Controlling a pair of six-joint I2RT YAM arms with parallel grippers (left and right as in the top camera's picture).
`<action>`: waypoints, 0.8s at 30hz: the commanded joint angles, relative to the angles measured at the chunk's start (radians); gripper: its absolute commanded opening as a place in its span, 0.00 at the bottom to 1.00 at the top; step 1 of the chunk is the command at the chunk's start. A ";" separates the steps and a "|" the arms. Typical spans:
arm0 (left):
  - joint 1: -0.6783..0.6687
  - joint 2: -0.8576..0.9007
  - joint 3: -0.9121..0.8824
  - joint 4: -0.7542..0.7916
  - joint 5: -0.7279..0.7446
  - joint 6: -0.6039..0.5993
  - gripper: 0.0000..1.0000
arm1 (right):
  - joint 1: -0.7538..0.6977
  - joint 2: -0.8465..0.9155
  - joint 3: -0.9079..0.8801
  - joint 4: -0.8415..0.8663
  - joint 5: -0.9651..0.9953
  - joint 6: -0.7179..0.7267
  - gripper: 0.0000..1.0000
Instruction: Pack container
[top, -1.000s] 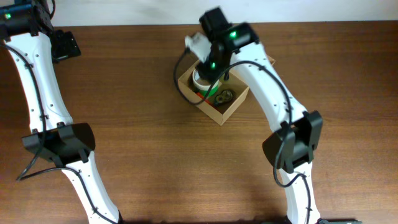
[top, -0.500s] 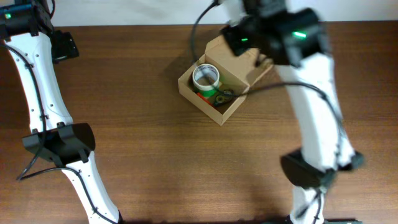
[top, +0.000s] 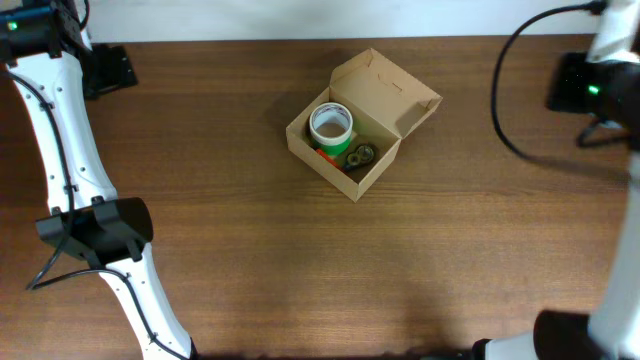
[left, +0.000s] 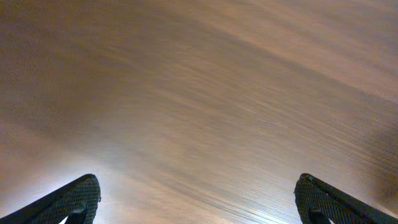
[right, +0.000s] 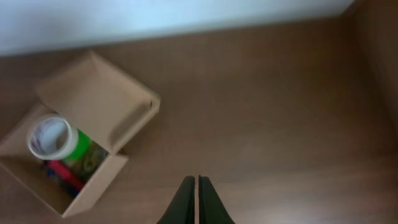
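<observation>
The box is sitting crooked and its flap lid slants away from my left gripper, so I need to turn the box square before both grippers raise the lid.
The container, a small brown cardboard box, stands open at the table's centre back, its flap lid leaning back to the right. Inside are a white tape roll, a green item, a red item and a dark coiled item. The box also shows in the right wrist view, at the left. My right gripper is shut and empty, well to the right of the box above bare table. My left gripper is open and empty over bare wood, at the far left back.
The brown wooden table ends at a white wall along the back edge. The left arm runs down the left side. The right arm's body is at the far right edge.
My right arm has pulled away from over the box to the far right edge of the table. The tape roll stays in the box. The left arm has not moved.
</observation>
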 joint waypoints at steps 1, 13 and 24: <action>0.001 -0.009 -0.006 0.007 0.213 0.012 1.00 | -0.027 0.127 -0.198 0.064 -0.148 0.048 0.04; -0.126 -0.008 -0.027 0.052 0.308 0.190 0.02 | -0.025 0.463 -0.373 0.356 -0.345 0.220 0.04; -0.282 -0.006 -0.209 0.150 0.237 0.203 0.02 | 0.000 0.557 -0.373 0.589 -0.470 0.309 0.04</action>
